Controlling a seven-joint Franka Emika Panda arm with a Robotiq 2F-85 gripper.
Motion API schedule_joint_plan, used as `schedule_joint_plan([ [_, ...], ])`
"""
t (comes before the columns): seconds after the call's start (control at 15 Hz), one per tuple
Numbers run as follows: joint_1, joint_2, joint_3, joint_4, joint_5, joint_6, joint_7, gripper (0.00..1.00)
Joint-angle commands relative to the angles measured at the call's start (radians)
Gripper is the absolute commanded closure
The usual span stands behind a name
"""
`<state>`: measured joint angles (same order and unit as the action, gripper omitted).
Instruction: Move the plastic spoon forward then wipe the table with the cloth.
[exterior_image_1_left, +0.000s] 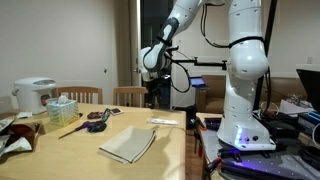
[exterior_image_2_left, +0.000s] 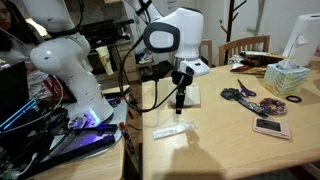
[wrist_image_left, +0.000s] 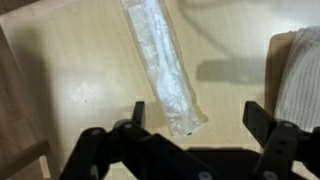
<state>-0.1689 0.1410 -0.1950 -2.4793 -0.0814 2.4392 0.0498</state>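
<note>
The plastic spoon (wrist_image_left: 163, 62) is lying at a slant in front of my gripper's open fingers. I should turn my gripper to line up with it before I lower onto its near end (wrist_image_left: 184, 118).
The plastic spoon (wrist_image_left: 160, 65), slim and white inside a clear wrapper, lies on the table (wrist_image_left: 70, 90) just ahead of my gripper (wrist_image_left: 195, 115) in the wrist view. The gripper hangs open above the spoon's near end, with nothing between its fingers (wrist_image_left: 255, 118). Both exterior views show the gripper (exterior_image_1_left: 153, 99) (exterior_image_2_left: 180, 103) hovering above the table (exterior_image_1_left: 120, 118) (exterior_image_2_left: 215, 120) near the spoon (exterior_image_1_left: 163, 122) (exterior_image_2_left: 172, 131). The beige cloth (exterior_image_1_left: 128, 143) lies folded flat beside the spoon, and its edge (wrist_image_left: 300, 80) shows at the right of the wrist view.
A white rice cooker (exterior_image_1_left: 35, 95), a tissue box (exterior_image_1_left: 60, 107) (exterior_image_2_left: 288, 78) and a dark purple utensil (exterior_image_1_left: 97, 122) (exterior_image_2_left: 240, 93) sit further along the table. A flat pinkish item (exterior_image_2_left: 272, 127) lies nearby. Wooden chairs (exterior_image_1_left: 128, 96) (exterior_image_2_left: 245, 47) stand at the table's edge.
</note>
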Motion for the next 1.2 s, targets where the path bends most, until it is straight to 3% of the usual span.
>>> schedule_joint_plan([
  [0.0,0.000,0.003,0.007,-0.007,0.014,0.002,-0.013,0.00],
  [0.2,0.001,0.005,0.011,-0.011,0.020,0.003,-0.019,0.00],
  [0.33,0.044,0.008,-0.001,0.012,-0.159,0.074,0.085,0.00],
  [0.6,0.057,0.108,0.003,0.079,-0.261,0.084,0.097,0.00],
  [0.93,0.033,0.177,-0.001,0.096,-0.205,0.087,0.014,0.00],
  [1.13,-0.015,0.172,0.010,0.093,-0.124,0.059,-0.080,0.00],
])
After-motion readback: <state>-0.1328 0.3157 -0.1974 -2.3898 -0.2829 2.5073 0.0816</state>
